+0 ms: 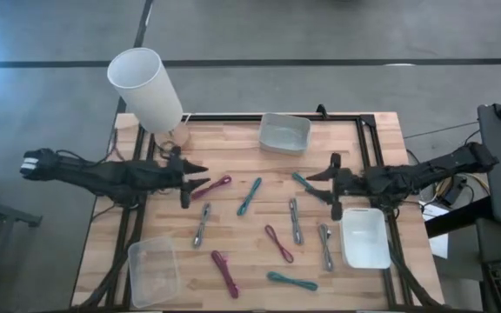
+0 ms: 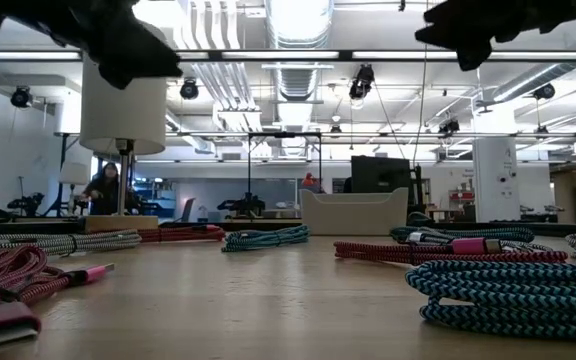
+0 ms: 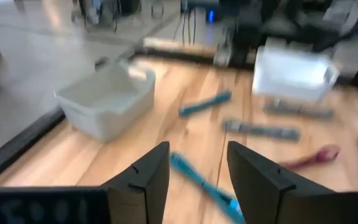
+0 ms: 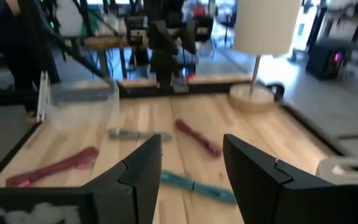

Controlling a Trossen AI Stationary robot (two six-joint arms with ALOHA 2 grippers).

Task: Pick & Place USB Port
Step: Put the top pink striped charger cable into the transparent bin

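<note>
The magenta bundle point(image 1: 223, 182) nearest the lamp lies free next to my left gripper's open fingers. I should keep going down until the fingers straddle its middle point(image 1: 211, 188), then close them.
Several bundled USB cables lie flat on the wooden table point(image 1: 233, 148): magenta point(image 1: 213, 186), teal point(image 1: 250, 196), grey point(image 1: 202, 224) and others. My left gripper point(image 1: 200, 178) hangs open above the table's left half, near the magenta bundle. In its wrist view point(image 3: 194, 180) a teal cable point(image 3: 191, 174) lies beyond the fingers. My right gripper point(image 1: 318, 184) hangs open above the right half, over a teal cable point(image 1: 303, 182). Another teal cable point(image 4: 197, 185), the one mid-table, shows between its fingers point(image 4: 194, 177) in its wrist view. In the low view both grippers are dark shapes, one point(image 2: 118, 35) and the other point(image 2: 488, 25), well above the tabletop.
A grey bin point(image 1: 284, 133) stands at the far edge, a white bin point(image 1: 364, 236) at the right, and a clear bin point(image 1: 152, 269) at the near left corner. A white lamp point(image 1: 146, 87) stands on its base at the far left corner. Black rails frame the table.
</note>
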